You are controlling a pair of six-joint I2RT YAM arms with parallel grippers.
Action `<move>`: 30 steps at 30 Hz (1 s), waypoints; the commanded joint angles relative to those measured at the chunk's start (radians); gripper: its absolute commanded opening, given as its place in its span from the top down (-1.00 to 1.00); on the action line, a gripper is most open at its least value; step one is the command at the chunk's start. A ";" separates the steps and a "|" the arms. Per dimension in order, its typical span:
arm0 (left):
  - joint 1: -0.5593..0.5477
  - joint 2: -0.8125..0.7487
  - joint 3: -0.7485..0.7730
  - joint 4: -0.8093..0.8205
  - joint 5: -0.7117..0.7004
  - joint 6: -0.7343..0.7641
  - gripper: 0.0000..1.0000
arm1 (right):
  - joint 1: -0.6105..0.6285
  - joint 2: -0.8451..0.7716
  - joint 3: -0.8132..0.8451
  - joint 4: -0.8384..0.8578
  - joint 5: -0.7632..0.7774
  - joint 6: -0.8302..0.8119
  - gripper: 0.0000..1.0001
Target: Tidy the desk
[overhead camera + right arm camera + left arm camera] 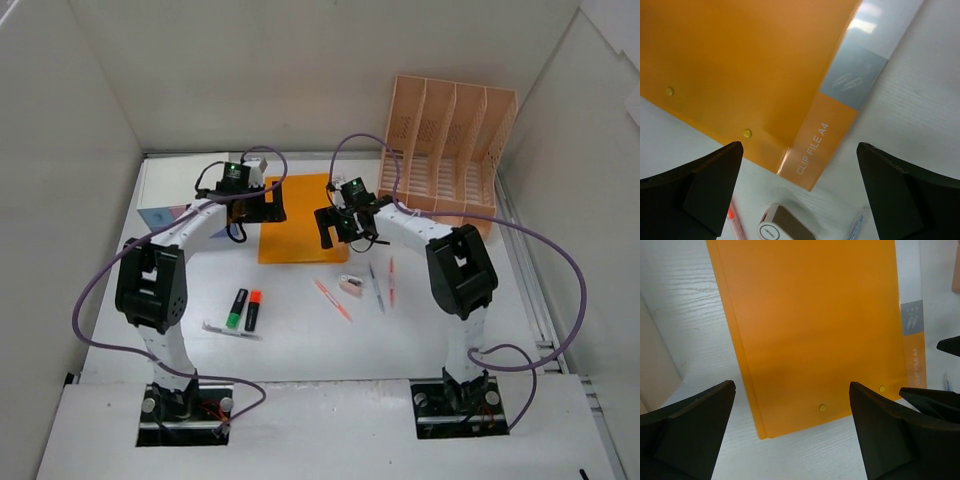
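Note:
My right gripper should keep going down until its open fingers are on either side of the grey label (854,76), and then close. The fingers now straddle the clip file's labelled edge (814,146).
The desk (330,345) is a white tabletop walled by white panels. An orange clip file (295,222) lies flat on it at the back middle. My left gripper (262,205) hovers at the file's left edge, open, with nothing between its fingers. My right gripper (335,228) hovers at the file's right edge, also open and empty. In the left wrist view the file (815,330) fills the frame beyond the left gripper (791,390). In the right wrist view the file's labelled corner (812,150) lies below the right gripper (800,147).
A peach slotted file rack (450,150) stands at the back right. A small drawer box (165,215) sits at the left. Green (236,308) and orange (253,310) highlighters, a white pen (232,331), a correction tape (351,285) and thin pens (333,299) lie in front.

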 commanded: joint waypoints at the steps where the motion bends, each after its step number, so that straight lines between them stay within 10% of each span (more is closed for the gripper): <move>1: 0.005 -0.012 0.048 0.014 0.034 0.020 -0.87 | -0.004 -0.007 0.053 0.060 0.083 0.044 -0.94; 30: -0.058 0.191 0.067 -0.101 -0.014 0.029 -0.74 | -0.079 0.143 0.078 0.103 -0.049 0.081 -0.66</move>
